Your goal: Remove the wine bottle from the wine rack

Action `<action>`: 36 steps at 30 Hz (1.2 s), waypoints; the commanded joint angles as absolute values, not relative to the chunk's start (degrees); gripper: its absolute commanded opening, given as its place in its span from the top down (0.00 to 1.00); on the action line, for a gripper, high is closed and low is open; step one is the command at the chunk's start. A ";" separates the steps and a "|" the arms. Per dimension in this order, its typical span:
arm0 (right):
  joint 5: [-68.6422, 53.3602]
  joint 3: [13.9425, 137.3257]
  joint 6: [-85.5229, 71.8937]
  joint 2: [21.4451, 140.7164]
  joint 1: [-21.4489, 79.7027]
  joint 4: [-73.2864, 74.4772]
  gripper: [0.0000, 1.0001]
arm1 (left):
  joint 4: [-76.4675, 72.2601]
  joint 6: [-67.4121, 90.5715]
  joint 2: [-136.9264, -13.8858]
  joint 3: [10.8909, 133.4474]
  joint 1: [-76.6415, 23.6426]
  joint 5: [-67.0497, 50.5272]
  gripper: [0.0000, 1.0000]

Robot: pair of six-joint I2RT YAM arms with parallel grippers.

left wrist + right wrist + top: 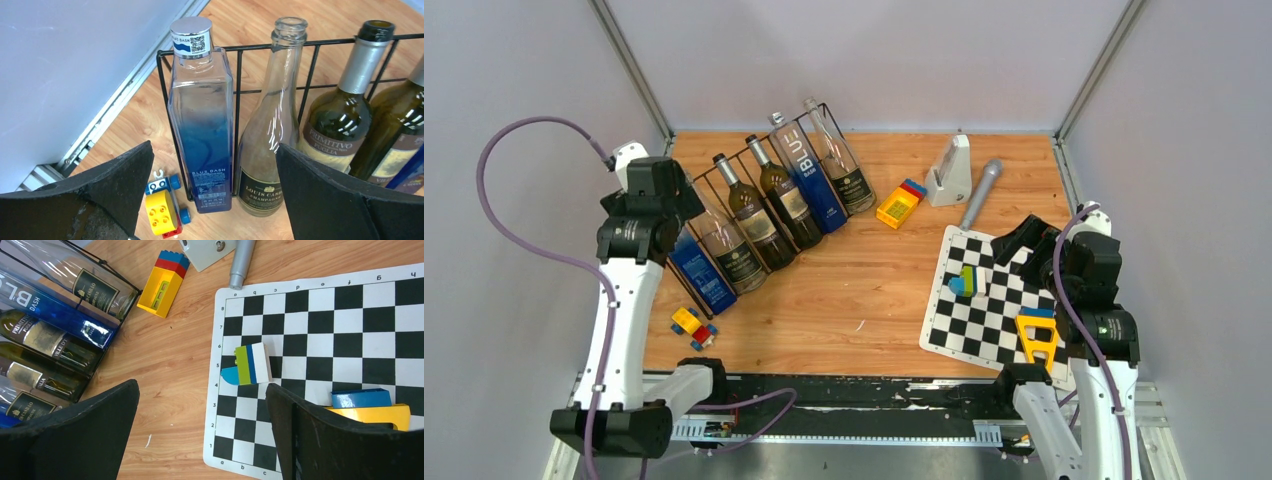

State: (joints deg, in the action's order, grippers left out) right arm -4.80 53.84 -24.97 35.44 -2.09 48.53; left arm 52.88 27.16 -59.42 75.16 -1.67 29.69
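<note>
The open fingers of the robot's left gripper line up across the square blue bottle's narrow width (202,125), so the robot should go on moving in until the fingers are on both sides of its shoulders (201,70), then close them.
The black wire wine rack (724,166) lies diagonally at the table's left and holds several bottles side by side. My left gripper (662,203) is open and empty, hovering over the rack's near-left end. In the left wrist view the gripper (214,150) looks down on a square blue bottle (202,130) and a clear champagne bottle (270,145), with a dark green bottle (335,125) beyond, all against the rack wire (310,44). My right gripper (1024,243) is open and empty above the chessboard mat, far from the rack; its own view (201,387) shows wood below.
A toy brick car (692,327) lies by the rack's near end (162,207). A yellow brick block (899,205), grey wedge stand (951,172) and grey cylinder (980,190) lie at the back. The chessboard mat (969,330) carries a striped block (965,282) and a yellow piece (1036,338).
</note>
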 commanded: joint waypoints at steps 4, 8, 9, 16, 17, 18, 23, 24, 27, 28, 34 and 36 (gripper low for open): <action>-6.40 56.47 -25.27 34.88 -2.37 49.20 0.00 | 48.72 29.69 -62.63 74.64 4.88 26.61 0.00; -6.52 56.42 -25.16 34.90 -2.33 49.17 0.00 | 46.22 29.01 -63.59 72.73 6.99 25.97 0.00; -6.51 56.41 -25.19 35.08 -2.37 49.14 0.00 | 44.84 28.90 -63.56 71.73 7.26 25.76 0.00; -6.60 56.52 -25.13 35.82 -2.37 49.08 0.00 | 38.65 28.28 -63.62 68.25 7.47 25.15 0.00; -6.59 56.40 -25.14 35.78 -2.36 49.11 0.00 | 38.44 28.33 -63.85 68.30 7.47 25.19 0.00; -6.55 56.26 -25.10 35.74 -2.36 49.07 0.00 | 38.09 28.37 -64.28 68.30 7.47 25.37 0.00; -6.10 55.79 -24.79 35.65 -2.37 49.12 0.00 | 36.97 28.47 -65.80 68.05 7.47 27.22 0.00; -6.07 55.71 -24.79 35.56 -2.37 49.13 0.00 | 36.88 28.48 -66.22 67.99 7.47 27.96 0.00; -5.90 55.72 -24.74 35.61 -2.37 49.13 0.00 | 36.64 28.66 -67.07 67.83 7.43 29.34 0.00; -5.81 55.77 -24.75 35.61 -2.39 49.13 0.00 | 36.60 28.72 -67.48 67.74 7.46 30.03 0.00; -5.75 56.07 -24.79 35.87 -2.36 49.00 0.00 | 35.30 28.44 -69.38 67.35 7.48 32.90 0.00; -5.80 56.05 -24.79 35.93 -2.35 48.94 0.00 | 34.69 28.43 -69.82 67.22 7.48 33.30 0.00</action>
